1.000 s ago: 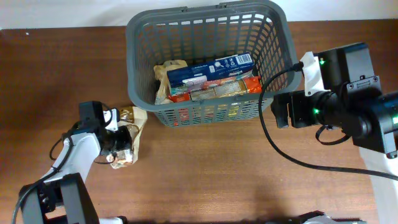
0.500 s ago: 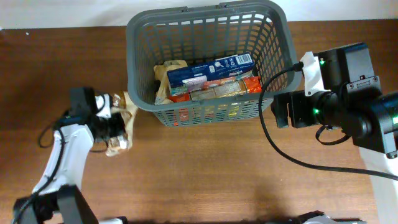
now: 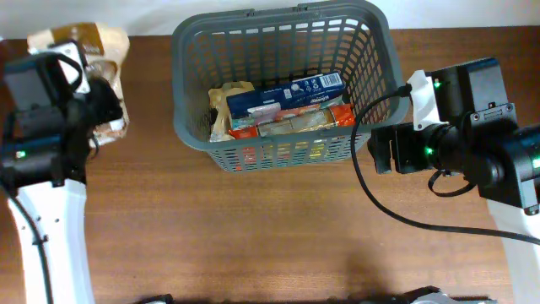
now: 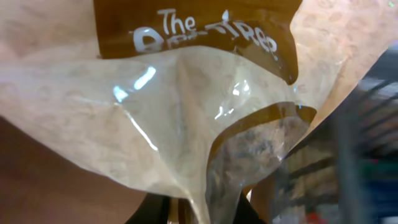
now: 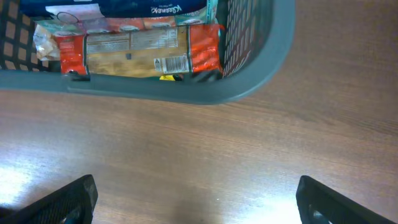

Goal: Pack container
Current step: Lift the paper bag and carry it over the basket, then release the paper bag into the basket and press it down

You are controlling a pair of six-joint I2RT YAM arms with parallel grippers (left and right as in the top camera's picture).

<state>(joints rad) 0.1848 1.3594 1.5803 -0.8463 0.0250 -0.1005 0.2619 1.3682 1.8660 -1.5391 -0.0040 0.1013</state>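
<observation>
My left gripper is holding the snack bag's gathered end [image 4: 200,182], and the container is open to the right of the bag. I keep carrying the bag until it is in the container.
The container [image 3: 190,84], a large dark grey lattice basket, stands at the table's back centre. It holds a blue box [image 3: 287,95], a red and tan packet [image 3: 295,122] and a crumpled tan bag [image 3: 224,97]. My left gripper [image 3: 89,97] is shut on a tan and brown snack bag [image 3: 101,51] and holds it raised, left of the container. The bag [image 4: 186,106] fills the left wrist view, pinched at the bottom. My right gripper [image 5: 196,202] is open and empty over bare table, right of the container [image 5: 261,68].
A black cable [image 3: 371,186] loops from the right arm across the table's right side. Wooden tabletop [image 3: 278,236] stretches in front of the container.
My left gripper has lifted the snack bag off the table and carried it up and back to the far left. The right arm has not moved.
</observation>
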